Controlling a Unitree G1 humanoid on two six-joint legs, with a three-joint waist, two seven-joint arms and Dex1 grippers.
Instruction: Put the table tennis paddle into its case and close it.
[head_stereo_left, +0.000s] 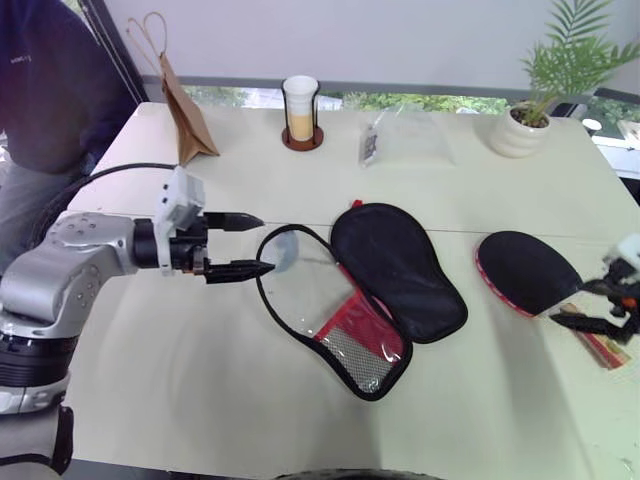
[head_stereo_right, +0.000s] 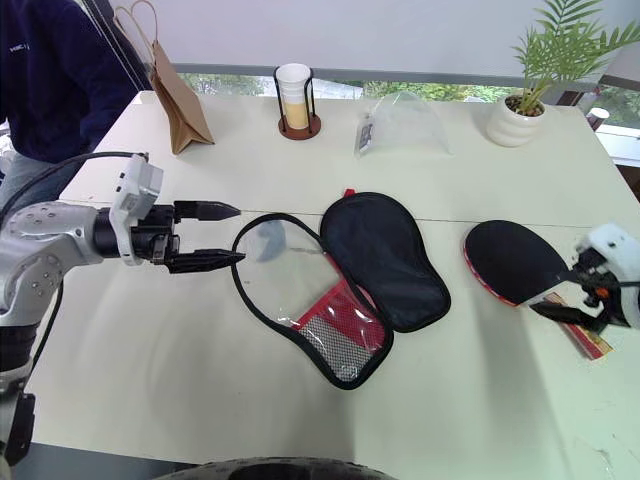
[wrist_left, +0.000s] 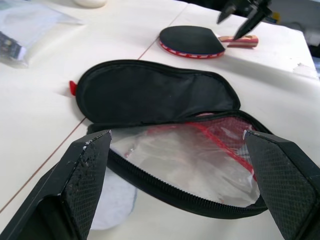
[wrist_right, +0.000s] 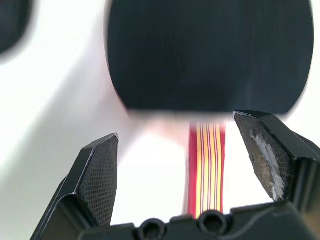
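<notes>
The paddle's striped handle (head_stereo_left: 606, 351) is lined up with the open gap of my right gripper. I should keep going down until the gripper's fingers are on both sides of the handle (wrist_right: 206, 170), and close them there.
The case (head_stereo_left: 395, 262) lies unzipped and spread open mid-table, with its black flap on the right and its clear lining, red panel and mesh pocket (head_stereo_left: 355, 345) on the left. My left gripper (head_stereo_left: 255, 245) is open and level, its tips at the case's left rim (wrist_left: 165, 187). To the right lies the table tennis paddle (head_stereo_left: 525, 270), black face up, with its striped handle (wrist_right: 207, 165) pointing toward the table's right edge. My right gripper (wrist_right: 175, 130) hovers open over that handle without touching it.
Along the far edge stand a brown paper bag (head_stereo_left: 185, 110), a cup in a black holder (head_stereo_left: 301, 110), a clear plastic bag (head_stereo_left: 400, 135) and a potted plant (head_stereo_left: 525, 125). A person in dark clothing (head_stereo_left: 50, 80) stands at the far left corner.
</notes>
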